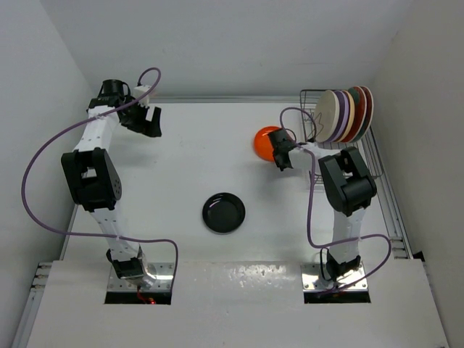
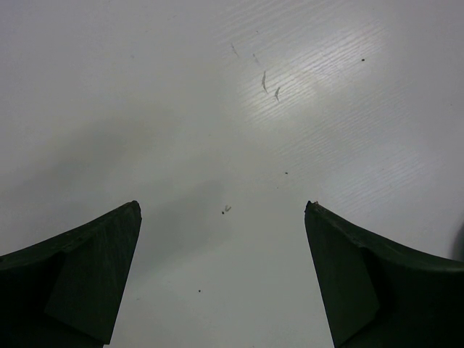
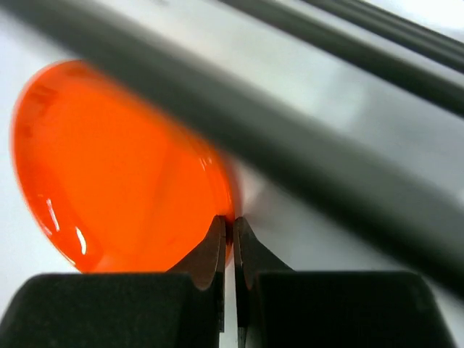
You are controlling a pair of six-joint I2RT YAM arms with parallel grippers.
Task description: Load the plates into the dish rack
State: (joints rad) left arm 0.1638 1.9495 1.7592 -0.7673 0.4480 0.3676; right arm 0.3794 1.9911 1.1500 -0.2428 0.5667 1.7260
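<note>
The rack's wires (image 3: 312, 163) crowd my right gripper on the orange plate, so I should put the plate down clear of the rack and grip the plate's rim there.
The dark wire dish rack (image 1: 310, 98) stands at the far right and holds several plates (image 1: 346, 114) on edge: cream, lavender, pale orange and red patterned. My right gripper (image 1: 281, 154) is shut on the rim of the small bright orange plate (image 1: 265, 142), holding it just left of the rack; in the right wrist view the gripper (image 3: 232, 226) pinches the plate's (image 3: 116, 167) right edge. The small glossy black plate (image 1: 223, 212) lies flat mid-table. My left gripper (image 1: 147, 125) is open and empty at the far left, over bare table in the left wrist view (image 2: 222, 210).
White walls close in the table on the left, back and right. Blurred dark rack wires (image 3: 290, 152) cross the right wrist view close to the camera. A purple cable (image 1: 43, 156) loops off the left arm.
</note>
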